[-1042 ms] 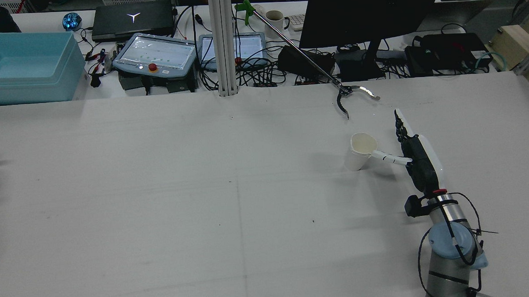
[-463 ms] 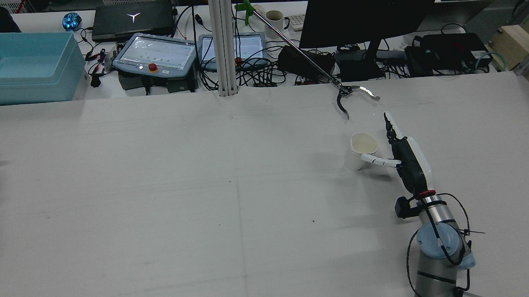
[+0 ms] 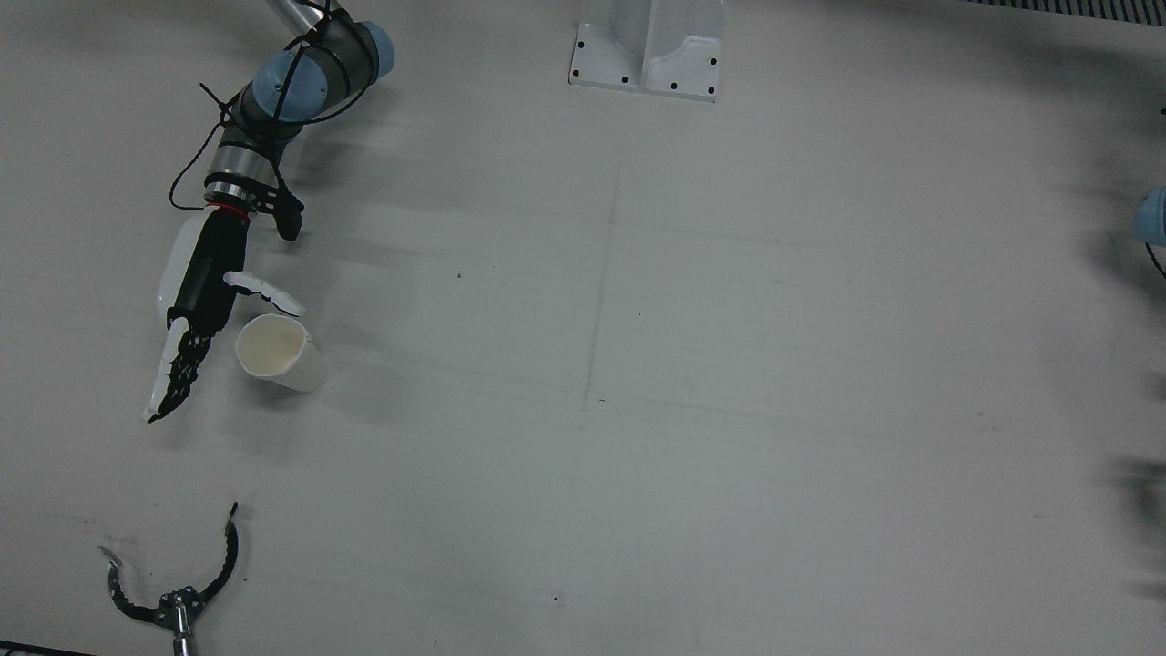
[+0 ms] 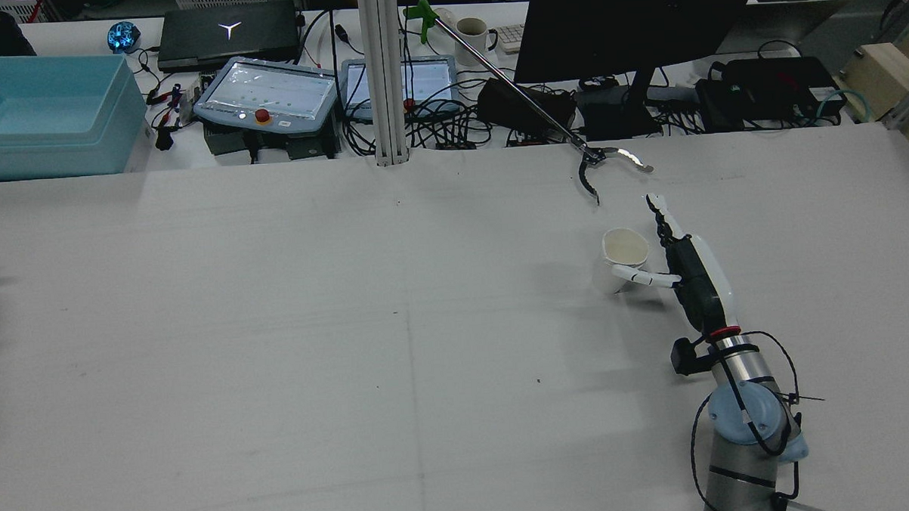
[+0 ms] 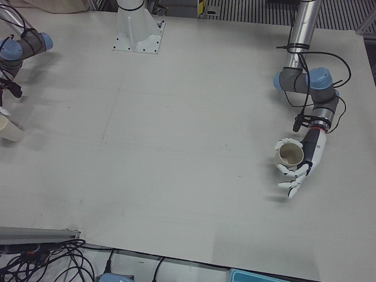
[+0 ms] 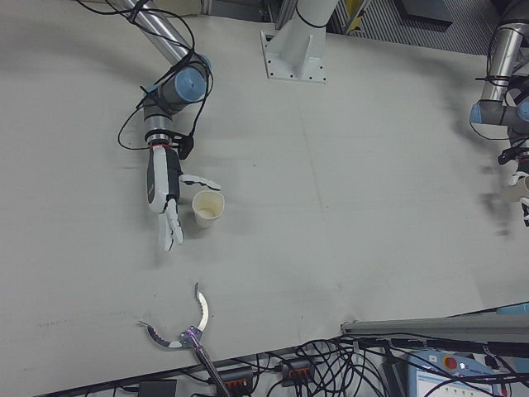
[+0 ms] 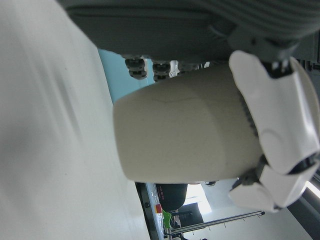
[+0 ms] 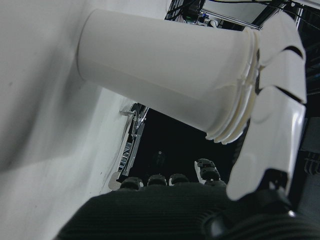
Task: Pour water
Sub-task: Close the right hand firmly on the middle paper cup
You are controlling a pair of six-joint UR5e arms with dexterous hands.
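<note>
My gripper will lift and tip the white paper cup (image 3: 285, 356), and it should stay together as one nested stack, because layered rims (image 8: 246, 92) ring the cup's opening.
A white paper cup (image 4: 622, 261) stands upright on the right part of the table, also seen in the front view (image 3: 278, 353). My right hand (image 4: 693, 273) is open just to its right. The fingers (image 4: 661, 218) reach straight past the cup, and the thumb crosses its near side, at or almost at the wall. In the right hand view the cup (image 8: 165, 65) fills the frame, with the thumb lying along its rim. My left hand (image 5: 304, 164) is shut on a beige cup (image 5: 289, 154), held above the table. Its fingers (image 7: 275, 115) wrap the cup's upper part.
A reacher tool's open claw (image 4: 601, 166) lies on the table just beyond the white cup. An upright post (image 4: 384, 76) stands at the table's far edge. A blue bin (image 4: 41, 111), pendants and a monitor sit behind it. The arm pedestal (image 3: 647, 46) is at the robot side.
My right hand has slid left toward the white cup, and the thumb now crosses the cup's near side. The cup itself has stayed put.
</note>
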